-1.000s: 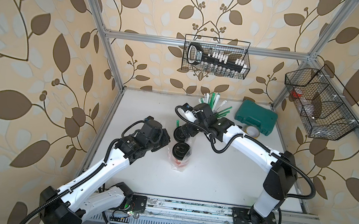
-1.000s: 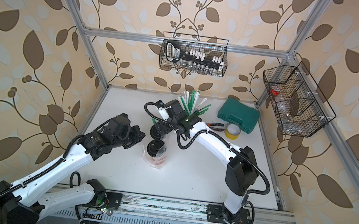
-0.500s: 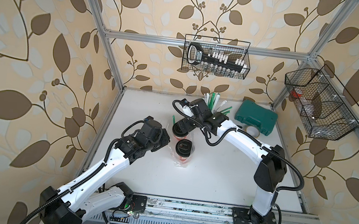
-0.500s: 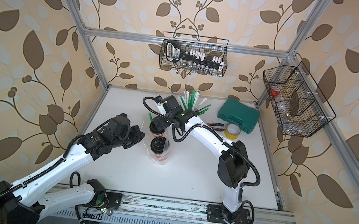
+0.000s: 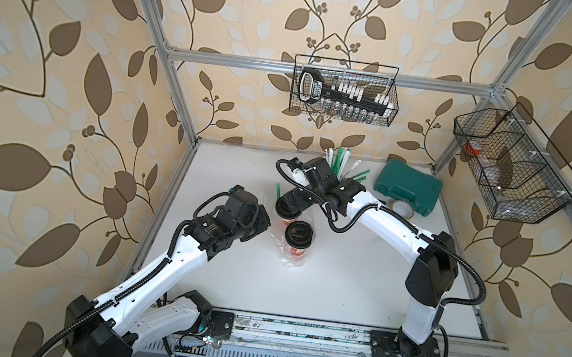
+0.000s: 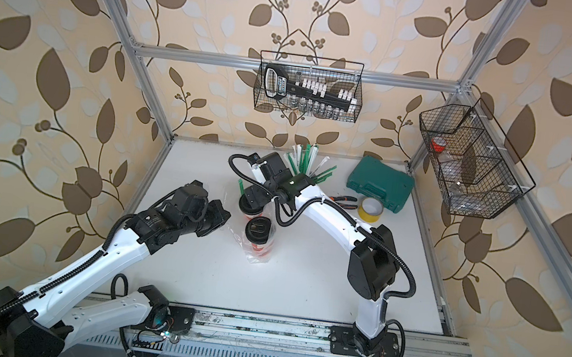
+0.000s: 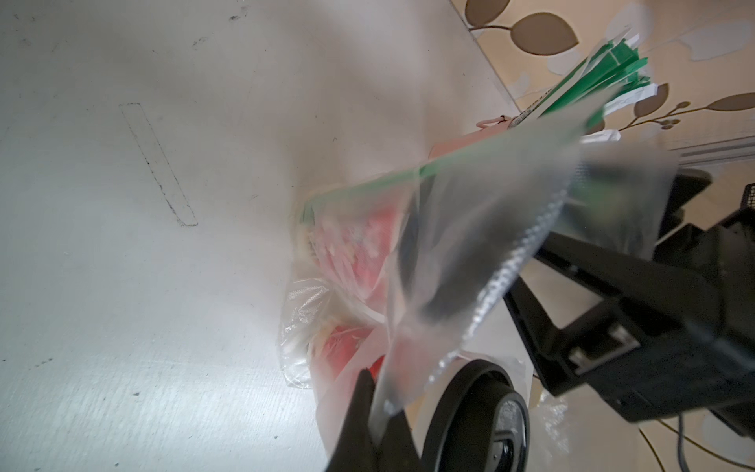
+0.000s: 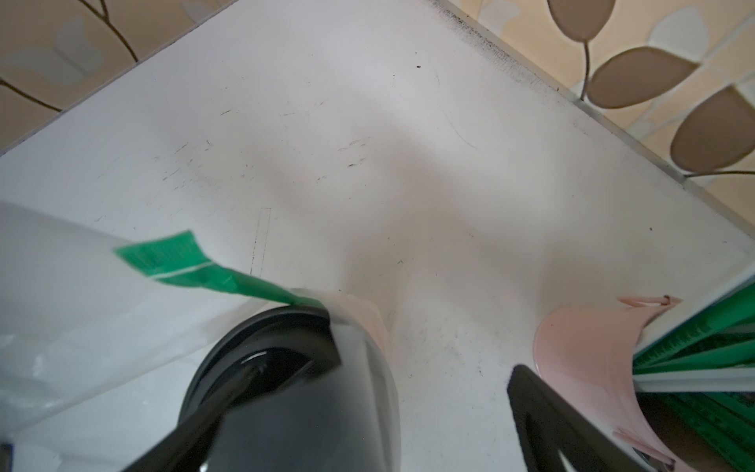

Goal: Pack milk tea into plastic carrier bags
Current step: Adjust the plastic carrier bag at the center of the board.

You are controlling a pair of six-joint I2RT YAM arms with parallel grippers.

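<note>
The green straw (image 6: pixel 242 187) stands beside the far cup's lid, so my right gripper should keep going toward the pink cup and close on a straw leaning out (image 6: pixel 326 176).
Two red milk tea cups with black lids stand mid-table in both top views. The near cup (image 5: pixel 298 235) (image 6: pixel 258 230) sits inside the transparent plastic carrier bag (image 5: pixel 290 258) (image 6: pixel 258 255). The far cup (image 5: pixel 282 212) (image 6: pixel 248 210) stands just behind it, with bag film around it in both wrist views. My left gripper (image 5: pixel 264 224) (image 7: pixel 378 402) is shut on the bag's upper edge (image 7: pixel 470 245), beside the near lid (image 7: pixel 478 412). My right gripper (image 5: pixel 292 202) (image 8: pixel 425 367) is open above the far cup, one finger across its lid (image 8: pixel 286 367). A green straw (image 8: pixel 192 265) pokes up beside that lid.
A pink cup of green-white straws (image 5: pixel 341 162) (image 8: pixel 592 359) stands close behind the right gripper. Farther right are a green case (image 5: pixel 408 188), a yellow tape roll (image 6: pixel 370 209) and pliers (image 6: pixel 342 199). Wire baskets (image 5: pixel 345 91) hang on the back and right walls.
The right arm's elbow swung left and its gripper shifted slightly back over the far cup, opening a little wider. The left gripper kept its hold on the bag.
</note>
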